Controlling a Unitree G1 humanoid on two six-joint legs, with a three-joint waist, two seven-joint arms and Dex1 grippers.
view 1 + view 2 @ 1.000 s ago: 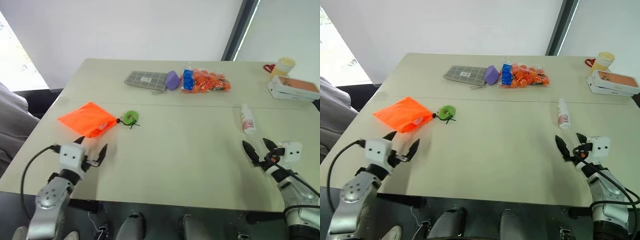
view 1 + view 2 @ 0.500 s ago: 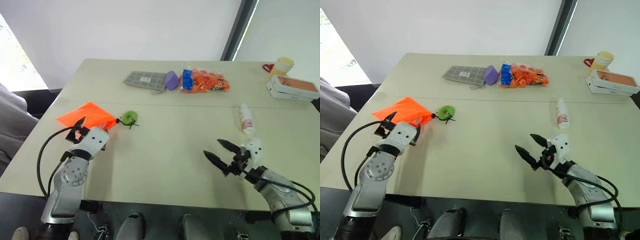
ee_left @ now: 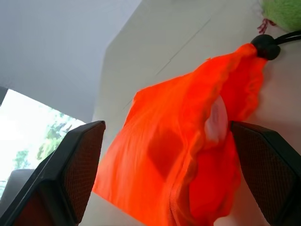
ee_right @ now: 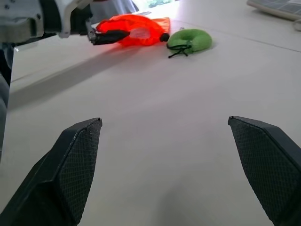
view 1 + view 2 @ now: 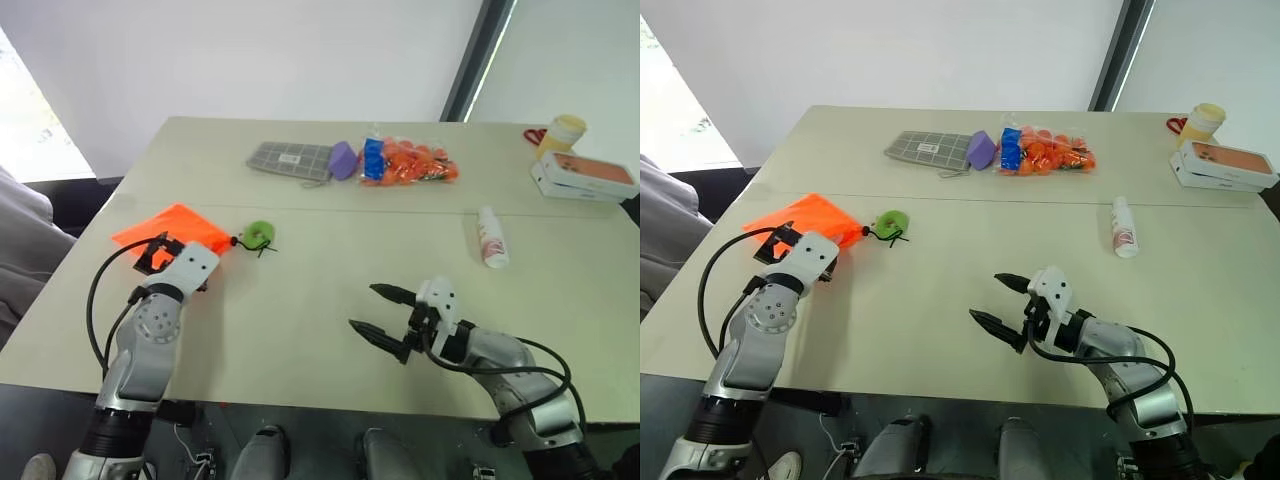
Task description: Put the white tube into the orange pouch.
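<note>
I can see a pale patch [image 3: 217,121] inside the orange pouch's opening [image 3: 200,141], so I should expect another pale container to be in there already when I lift the pouch's edge.
The orange pouch [image 5: 172,226] lies flat on the left of the table, its black cord ending in a lime-green ring [image 5: 261,235]. My left gripper [image 5: 163,256] is open at the pouch's near edge, and in the left wrist view the pouch [image 3: 188,155] lies between its spread fingers [image 3: 70,169]. The white tube [image 5: 492,238] lies on the table's right side, untouched. My right gripper [image 5: 362,308] hovers open and empty over the middle of the table. It points left toward the pouch [image 4: 134,33], well away from the tube.
At the far side lie a grey checked case [image 5: 292,158], a purple block [image 5: 345,158] and a clear bag of orange pieces [image 5: 410,162]. A white box with an orange top [image 5: 588,175] and a yellow cup [image 5: 565,130] sit at the far right corner.
My left gripper moved forward to the pouch's edge and rolled. My right gripper swung left from beside the tube to the middle of the table. Both stayed open.
</note>
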